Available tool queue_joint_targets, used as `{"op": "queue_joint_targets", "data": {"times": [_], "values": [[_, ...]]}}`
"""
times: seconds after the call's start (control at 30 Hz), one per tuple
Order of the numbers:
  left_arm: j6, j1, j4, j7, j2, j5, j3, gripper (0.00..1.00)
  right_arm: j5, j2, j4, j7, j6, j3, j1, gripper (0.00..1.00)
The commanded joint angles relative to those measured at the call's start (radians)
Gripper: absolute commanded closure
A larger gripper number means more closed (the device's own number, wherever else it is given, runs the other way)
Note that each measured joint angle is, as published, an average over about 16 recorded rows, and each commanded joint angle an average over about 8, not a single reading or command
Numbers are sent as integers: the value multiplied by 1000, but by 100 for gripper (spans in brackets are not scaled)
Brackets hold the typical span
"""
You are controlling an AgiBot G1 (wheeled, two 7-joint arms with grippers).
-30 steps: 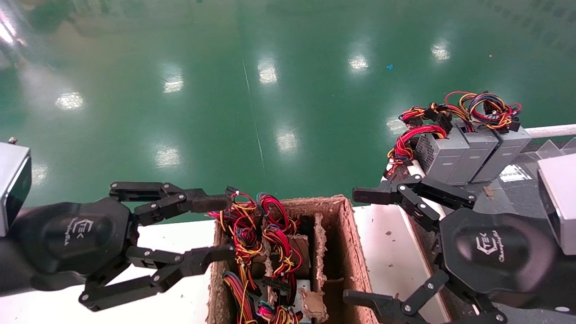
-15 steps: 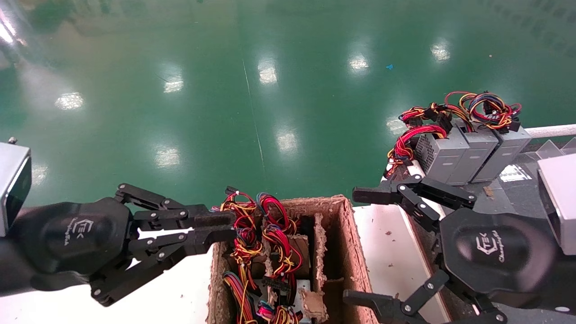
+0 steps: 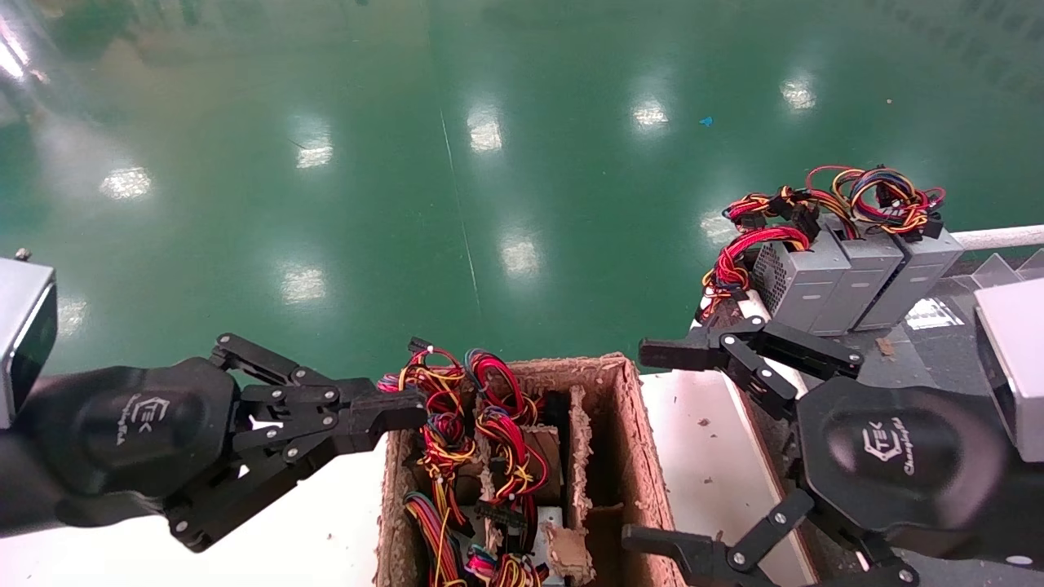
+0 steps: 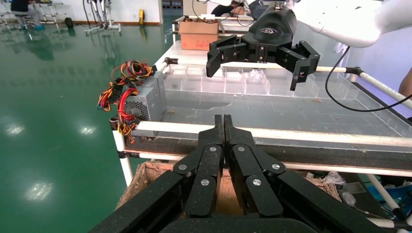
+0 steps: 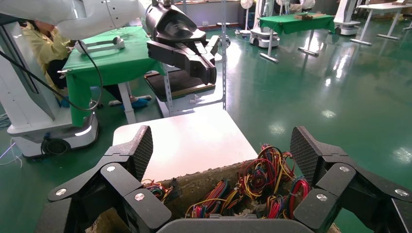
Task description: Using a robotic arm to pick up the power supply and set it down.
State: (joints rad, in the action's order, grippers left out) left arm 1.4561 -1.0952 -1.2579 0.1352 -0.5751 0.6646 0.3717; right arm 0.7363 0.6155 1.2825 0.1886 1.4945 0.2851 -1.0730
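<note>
My gripper will bring up a hidden unit with the wire bundle (image 5: 158, 189) when it lifts the bundle, because wires on the rack go into grey power supply units (image 3: 800, 243).
Three grey power supply units (image 3: 848, 281) stand side by side on a rack at the far right, with red, yellow and black wires (image 3: 864, 196) coiled on top. One of them also shows in the left wrist view as a power supply (image 4: 143, 99). More wire bundles (image 3: 481, 424) fill a cardboard box (image 3: 628, 408); the units under them are mostly hidden. My left gripper (image 3: 400, 412) is shut with nothing in it, beside the box's far left corner (image 4: 223, 121). My right gripper (image 3: 652, 447) hangs open over the box's right side (image 5: 223, 153), holding nothing.
The cardboard box sits on a white table (image 3: 710, 456) and has a torn divider (image 3: 579, 456). The rack has white pipe rails (image 4: 311, 136) and clear plastic bins (image 4: 243, 85). Green floor (image 3: 489, 163) lies beyond.
My left gripper has gone from partly open to shut, its fingers closing together next to the wires. The right arm has not moved.
</note>
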Motion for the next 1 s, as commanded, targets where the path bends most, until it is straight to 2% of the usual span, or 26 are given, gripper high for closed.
{"op": "queue_joint_targets", "data": {"times": [0.03,0.5,0.73,0.9,0.93,1.0], "values": [[0,0,0,0,0,0,0,0,-2,-1,0,0,0,-1,0,0],[0,0,0,0,0,0,0,0,103,76,32,44,-1,103,5,0],[0,0,1,0,0,0,0,0,124,87,34,47,4,121,3,0],[0,0,1,0,0,0,0,0,199,131,39,64,-11,171,-4,0],[0,0,1,0,0,0,0,0,220,145,40,70,-16,185,-6,7],[0,0,1,0,0,0,0,0,264,176,45,82,-27,215,-11,32]]}}
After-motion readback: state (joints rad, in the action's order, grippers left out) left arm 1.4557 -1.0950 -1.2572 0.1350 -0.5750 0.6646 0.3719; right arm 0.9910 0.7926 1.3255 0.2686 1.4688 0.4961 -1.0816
